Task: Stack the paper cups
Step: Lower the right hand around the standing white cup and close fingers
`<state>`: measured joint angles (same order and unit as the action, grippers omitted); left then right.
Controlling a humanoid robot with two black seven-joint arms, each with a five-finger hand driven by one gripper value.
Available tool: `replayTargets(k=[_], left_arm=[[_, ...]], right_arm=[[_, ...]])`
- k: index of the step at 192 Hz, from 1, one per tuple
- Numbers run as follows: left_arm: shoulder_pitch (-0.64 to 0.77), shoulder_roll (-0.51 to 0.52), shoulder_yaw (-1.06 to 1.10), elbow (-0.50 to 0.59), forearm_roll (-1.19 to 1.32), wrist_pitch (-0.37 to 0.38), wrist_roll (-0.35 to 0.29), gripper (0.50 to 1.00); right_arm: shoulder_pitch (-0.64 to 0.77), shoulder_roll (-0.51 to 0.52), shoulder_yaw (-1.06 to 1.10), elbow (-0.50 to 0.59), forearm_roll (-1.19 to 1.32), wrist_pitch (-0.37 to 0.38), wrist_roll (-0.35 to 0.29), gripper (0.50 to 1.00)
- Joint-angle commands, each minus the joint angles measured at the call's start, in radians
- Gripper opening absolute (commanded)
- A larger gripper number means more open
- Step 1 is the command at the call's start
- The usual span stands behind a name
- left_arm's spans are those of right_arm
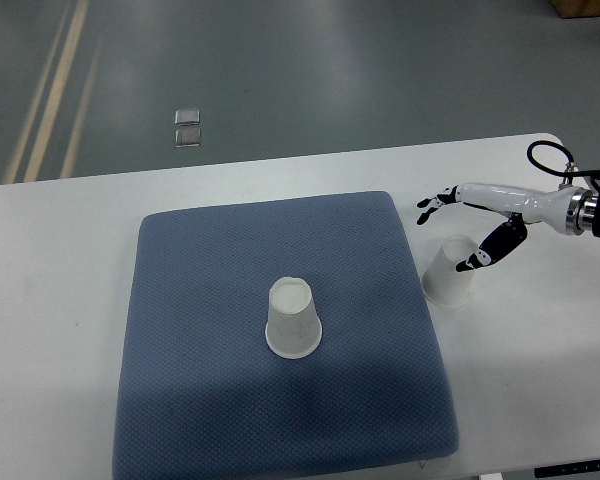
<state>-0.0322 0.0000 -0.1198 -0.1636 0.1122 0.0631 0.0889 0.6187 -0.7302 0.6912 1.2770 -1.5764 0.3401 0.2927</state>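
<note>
I expect the cup [448, 274] beside the mat to slide almost all the way over the cup on the mat [293, 318] when I lower it. Both cups get narrower toward the top.
One white paper cup [293, 319] stands upside down near the middle of the blue mat [200, 290]. A second white paper cup [449, 272] stands upside down on the white table just off the mat's right edge. My right hand [458, 228] comes in from the right edge and hovers at that second cup, with the fingers spread above and behind it and the thumb down by its right side. The hand is open and holds nothing. The left arm does not show.
The white table [60, 300] carries the mat; its far edge runs across the picture, with grey floor beyond. A small clear square object [188, 128] lies on the floor. A black cable [545, 158] loops at my right wrist.
</note>
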Motion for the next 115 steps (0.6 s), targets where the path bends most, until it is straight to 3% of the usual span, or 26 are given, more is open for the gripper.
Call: replayTargets(k=[1,35,79,115], left_arm=[[0.0,0.0,-0.001,-0.001,0.0,0.001,0.0,1.0],[0.0,0.0,0.0,-0.001,0.0,0.0,0.0,1.0],[0.0,0.0,0.0,0.001,0.0,0.0,0.0,1.0],[0.0,0.0,-0.001,0.001,0.0,0.0,0.0,1.0]], right_arm=[[0.0,0.0,-0.044,-0.011,-0.057,-0.064,0.0,0.921],[-0.005,0.0,-0.093,-0.041,-0.103,-0.131,0.002,0.919],[-0.005,0.008,-0.095,-0.073,-0.151,-0.139,0.005,0.913],[-0.007,0.015,-0.095,-0.08,-0.163,-0.164,0.011,0.881]])
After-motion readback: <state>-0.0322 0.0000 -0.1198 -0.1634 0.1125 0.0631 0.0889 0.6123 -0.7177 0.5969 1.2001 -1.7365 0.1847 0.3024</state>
